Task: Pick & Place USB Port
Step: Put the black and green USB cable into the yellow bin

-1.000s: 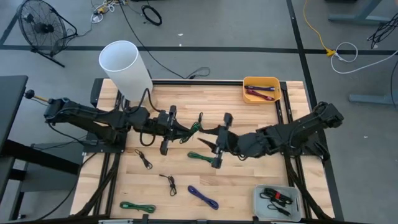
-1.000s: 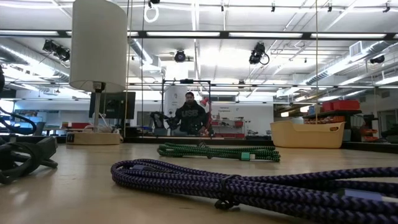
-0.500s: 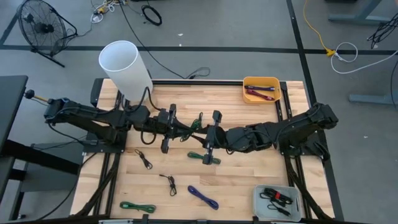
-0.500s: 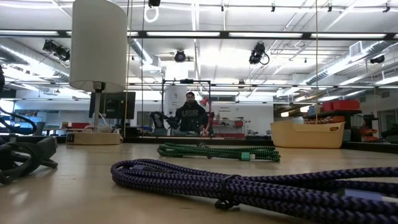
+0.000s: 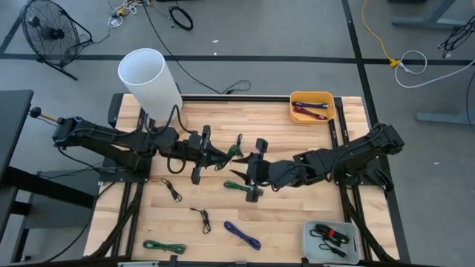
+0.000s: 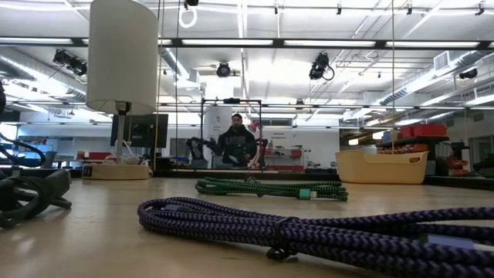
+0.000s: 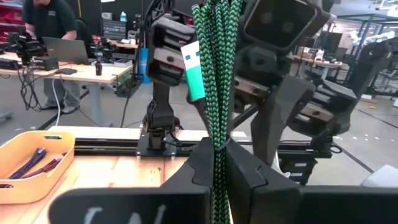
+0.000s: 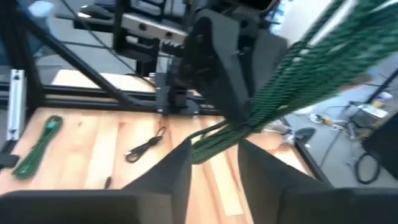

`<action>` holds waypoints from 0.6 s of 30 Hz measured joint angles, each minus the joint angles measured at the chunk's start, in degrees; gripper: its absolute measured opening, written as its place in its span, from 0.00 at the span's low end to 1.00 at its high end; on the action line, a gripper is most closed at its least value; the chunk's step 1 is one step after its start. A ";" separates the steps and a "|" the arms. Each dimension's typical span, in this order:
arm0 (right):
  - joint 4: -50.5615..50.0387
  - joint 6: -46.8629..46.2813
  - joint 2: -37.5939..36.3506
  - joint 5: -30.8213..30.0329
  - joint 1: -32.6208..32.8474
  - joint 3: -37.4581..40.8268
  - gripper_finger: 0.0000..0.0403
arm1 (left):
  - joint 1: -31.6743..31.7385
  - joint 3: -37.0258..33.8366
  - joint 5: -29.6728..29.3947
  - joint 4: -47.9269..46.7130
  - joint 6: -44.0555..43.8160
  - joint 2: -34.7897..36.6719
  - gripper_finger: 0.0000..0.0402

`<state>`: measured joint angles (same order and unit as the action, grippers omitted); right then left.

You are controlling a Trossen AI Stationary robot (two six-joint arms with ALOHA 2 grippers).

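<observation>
My left gripper has the green cable (image 5: 235, 150) far from the orange bin. My right gripper should therefore grab the green cable's loose end (image 8: 206, 149) and bring it to the orange bin.
A green braided USB cable (image 7: 216, 74), bundled into several strands with a teal plug (image 7: 194, 68) at its upper end, is held above the table's middle by my left gripper (image 5: 221, 156), which is shut on it. My right gripper (image 8: 214, 158) faces it from the table's right (image 5: 240, 168). It is open, one finger on either side of the bundle's lower strands (image 8: 217, 144). My left gripper pinches the cable bundle (image 7: 217, 163) between its two fingers, several strands together, near the bundle's lower end. The fingers come level from the table's left and lie across the bundle. The cable stands up above them, lifted clear, plug uppermost. My right gripper: I cannot tell whether its fingers touch the strands.
Loose cables lie on the wood: green (image 5: 241, 186), two black (image 5: 172, 189) (image 5: 200, 217), purple (image 5: 243, 235), green (image 5: 163, 245). An orange bin (image 5: 312, 98) stands far right, a grey tray (image 5: 312, 241) near right, a white cylinder (image 5: 148, 78) far left.
My right gripper has gone toward the table's left, closer to the cable in my left gripper, and has sunk a little. My left gripper and the cable have kept still.
</observation>
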<state>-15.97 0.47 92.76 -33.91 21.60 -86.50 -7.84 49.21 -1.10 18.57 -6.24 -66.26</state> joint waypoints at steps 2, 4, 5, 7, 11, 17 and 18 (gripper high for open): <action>0.01 0.00 -0.20 -1.36 -0.15 0.00 0.39 | -0.04 0.00 0.00 -0.02 0.00 0.00 0.05; 0.03 0.40 -0.62 -2.07 -0.28 0.00 0.43 | -0.04 0.00 -0.02 -0.02 0.00 0.00 0.05; 0.32 0.61 -0.80 -2.38 -0.33 0.00 0.45 | -0.04 0.00 -0.02 -0.03 0.00 0.00 0.05; 2.31 1.60 -1.31 -2.71 -0.46 0.00 0.49 | -0.02 0.02 -0.11 -0.18 0.00 0.00 0.05; 6.80 4.10 -1.76 -3.10 -0.44 0.00 0.52 | -0.04 0.07 -0.02 -0.20 0.02 0.04 0.05; 9.32 5.76 -1.71 -3.41 -1.79 0.00 0.48 | -0.02 0.09 -0.09 -0.55 -0.02 0.04 0.05; 9.28 5.74 -1.71 -4.29 -2.09 0.00 0.44 | 0.00 0.07 -0.15 -0.61 -0.12 0.04 0.05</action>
<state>-6.70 6.21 91.05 -38.21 19.52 -86.50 -7.84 49.28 -1.26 17.96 -6.36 -66.22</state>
